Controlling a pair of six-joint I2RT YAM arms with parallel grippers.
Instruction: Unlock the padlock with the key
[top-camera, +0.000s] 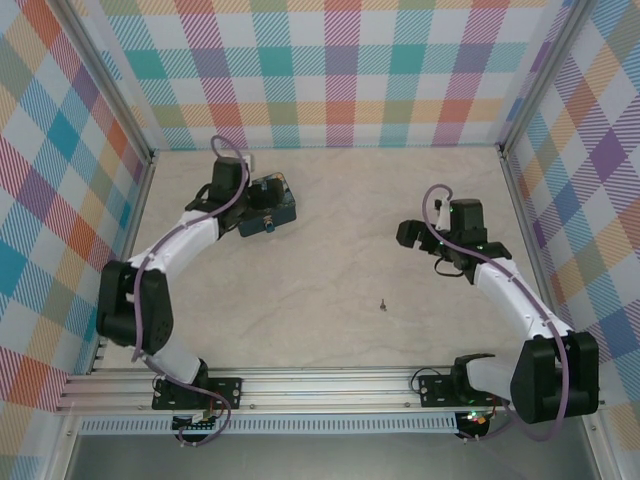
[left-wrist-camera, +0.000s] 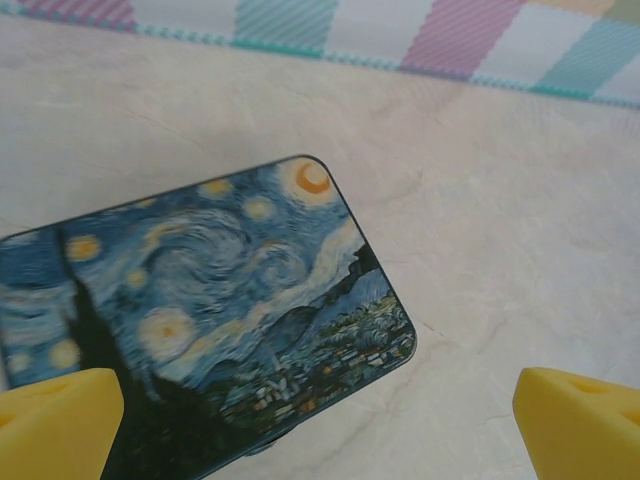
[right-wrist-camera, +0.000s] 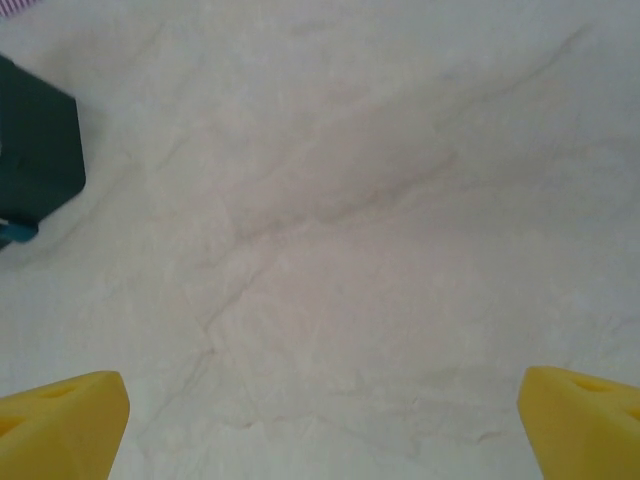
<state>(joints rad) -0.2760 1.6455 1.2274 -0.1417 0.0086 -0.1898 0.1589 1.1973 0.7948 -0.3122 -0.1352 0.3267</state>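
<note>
My right gripper is open and the key is lying clear of the tin, so it should keep moving toward the key's head (top-camera: 383, 308) and close there.
The painted Starry Night tin (top-camera: 272, 210) lies at the back left of the table. A small bluish piece that looks like the padlock (top-camera: 272, 224) pokes out from the tin's near edge; it also peeks out under the tin's (left-wrist-camera: 230, 300) rim as the bluish padlock (left-wrist-camera: 260, 448). My left gripper (top-camera: 263, 191) hovers over the tin, open, yellow fingertips (left-wrist-camera: 60, 420) wide apart with nothing held. The key (top-camera: 382, 303) is a tiny dark speck on the bare table toward the front, right of centre. My right gripper (top-camera: 410, 236) is open over bare table, right of centre, well beyond the key; its fingertips (right-wrist-camera: 580, 420) hold nothing.
Plaid walls (top-camera: 340, 70) close the table on three sides. An aluminium rail (top-camera: 320, 385) carrying both arm bases runs along the near edge. A dark corner of the tin (right-wrist-camera: 35, 160) shows at the left of the right wrist view.
</note>
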